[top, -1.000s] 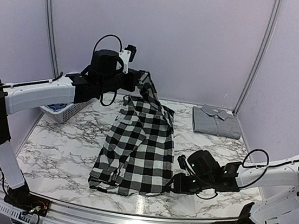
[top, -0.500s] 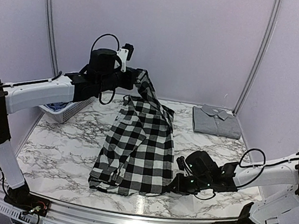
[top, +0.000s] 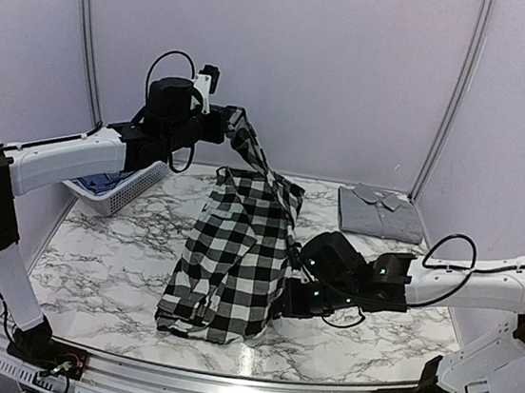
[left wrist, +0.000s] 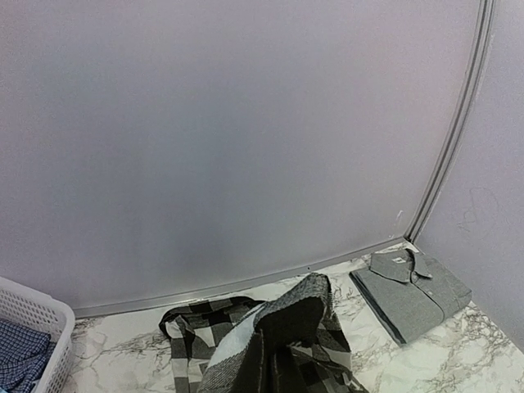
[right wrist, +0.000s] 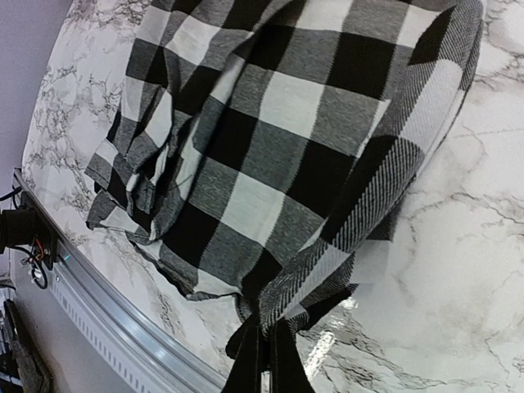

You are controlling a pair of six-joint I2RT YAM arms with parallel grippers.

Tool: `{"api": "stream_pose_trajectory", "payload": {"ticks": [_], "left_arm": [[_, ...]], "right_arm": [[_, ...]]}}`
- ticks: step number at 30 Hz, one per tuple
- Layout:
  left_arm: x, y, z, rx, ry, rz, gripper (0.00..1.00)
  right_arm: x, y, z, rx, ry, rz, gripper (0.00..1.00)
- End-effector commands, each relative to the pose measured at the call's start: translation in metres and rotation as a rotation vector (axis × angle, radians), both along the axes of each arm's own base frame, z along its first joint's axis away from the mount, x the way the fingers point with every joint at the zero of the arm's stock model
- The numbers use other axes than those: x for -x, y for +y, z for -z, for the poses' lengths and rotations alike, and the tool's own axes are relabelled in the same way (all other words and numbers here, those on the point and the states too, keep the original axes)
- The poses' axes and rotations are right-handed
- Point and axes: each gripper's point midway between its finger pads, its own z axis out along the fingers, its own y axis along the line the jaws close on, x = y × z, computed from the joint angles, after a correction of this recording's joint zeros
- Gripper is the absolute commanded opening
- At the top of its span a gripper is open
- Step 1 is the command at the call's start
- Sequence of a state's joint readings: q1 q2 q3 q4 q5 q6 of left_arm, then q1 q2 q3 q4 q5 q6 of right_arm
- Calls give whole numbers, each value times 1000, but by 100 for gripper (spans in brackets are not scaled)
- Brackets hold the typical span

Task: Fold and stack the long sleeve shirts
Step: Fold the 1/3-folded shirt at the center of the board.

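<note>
The shirt's side edge (top: 270, 174) is stretched straight between my grippers, so my right gripper should go on bringing the shirt's hem corner inward until that corner lies over the shirt's lower body (top: 232, 300).
The black-and-white checked long sleeve shirt (top: 235, 260) lies mostly spread on the marble table, with one part of its top end lifted (top: 110, 264). My left gripper (top: 231, 121) is raised near the back wall, shut on the shirt's upper end. In the left wrist view the dark jaws show at the bottom, shut on that bunched cloth (left wrist: 315, 299). My right gripper (top: 285, 307) is low at the shirt's near right corner. In the right wrist view its fingers (right wrist: 268, 352) are shut on that hem corner of the shirt (right wrist: 286, 123), which is lifted off the marble.
A folded grey collared shirt (top: 380, 214) lies at the back right of the table, also seen as a grey shirt (left wrist: 413, 291) from the left wrist. A white basket (top: 119, 193) holding blue checked cloth stands at the back left. The table's metal front rail (top: 220, 383) runs close below the hem.
My right gripper closed on the shirt's near right hem corner and moved left, drawing it up. My left arm shifted left and slightly higher with the shirt's top.
</note>
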State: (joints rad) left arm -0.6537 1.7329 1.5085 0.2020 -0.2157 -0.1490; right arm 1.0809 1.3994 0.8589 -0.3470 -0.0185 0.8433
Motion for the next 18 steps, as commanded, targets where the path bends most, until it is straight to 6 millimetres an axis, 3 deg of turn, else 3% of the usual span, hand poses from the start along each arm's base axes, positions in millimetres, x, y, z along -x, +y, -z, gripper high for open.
{"api": "stream_pose_trajectory", "payload": {"ticks": [1,7,12,18], "left_arm": [[-6,19,-34,53,-86,-44,0],[-14,47,-25,55,-75,-93,0],[-17,76,-14,59,-61,-141,0],[-18,104,-6,80,-48,-176,0]], "right_arm": [[0,19,-4,79,-36,-59,0],[-1,63,-4,64,-25,-169,0],[2,98,12,62,16,-262,0],[7,122,19,62,34,-322,0]]}}
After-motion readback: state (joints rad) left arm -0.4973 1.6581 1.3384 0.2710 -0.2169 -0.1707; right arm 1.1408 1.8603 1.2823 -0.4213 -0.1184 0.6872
